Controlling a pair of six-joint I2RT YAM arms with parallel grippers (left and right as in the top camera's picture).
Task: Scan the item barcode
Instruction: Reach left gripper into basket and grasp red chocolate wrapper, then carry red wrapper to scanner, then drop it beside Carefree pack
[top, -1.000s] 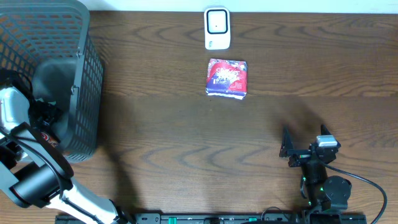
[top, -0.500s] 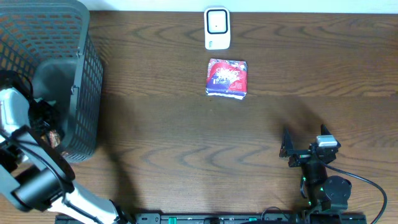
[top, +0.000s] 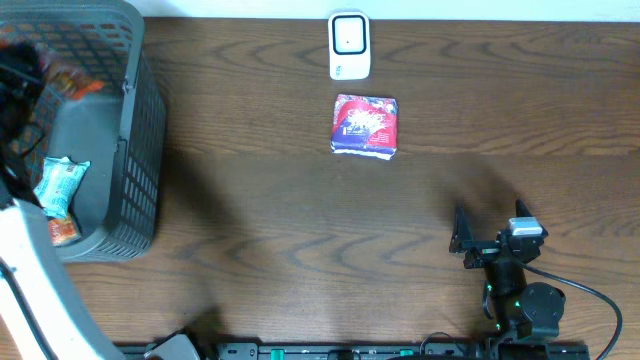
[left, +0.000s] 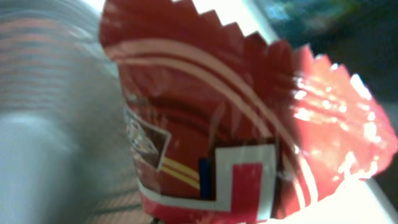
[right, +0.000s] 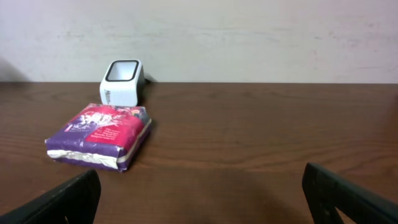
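Observation:
I keep moving my left gripper past the scanner (top: 349, 50) and let go of the red packet on the table (top: 412, 153) beside the purple and red packet, because the table is clear there.
A red snack packet (left: 211, 118) with zigzag edges fills the left wrist view, very close to the camera; my left gripper's fingers are hidden behind it. Overhead, the same red packet (top: 62, 60) is a blur over the far left corner of the basket, with my left gripper (top: 30, 78) shut on it. The white barcode scanner (top: 349, 45) stands at the table's far edge, also in the right wrist view as scanner (right: 122, 81). My right gripper (right: 208, 202) rests open and holds nothing at the near right, seen overhead as gripper (top: 488, 228).
The grey mesh basket (top: 135, 150) stands at the left with a teal packet (top: 58, 185) and another reddish packet (top: 60, 230) inside. A purple and red packet (top: 365, 125) lies just in front of the scanner, also seen as packet (right: 99, 135).
My left gripper shut on the red packet and rose from the basket floor toward its far left corner. The teal packet now shows. The right arm has not moved.

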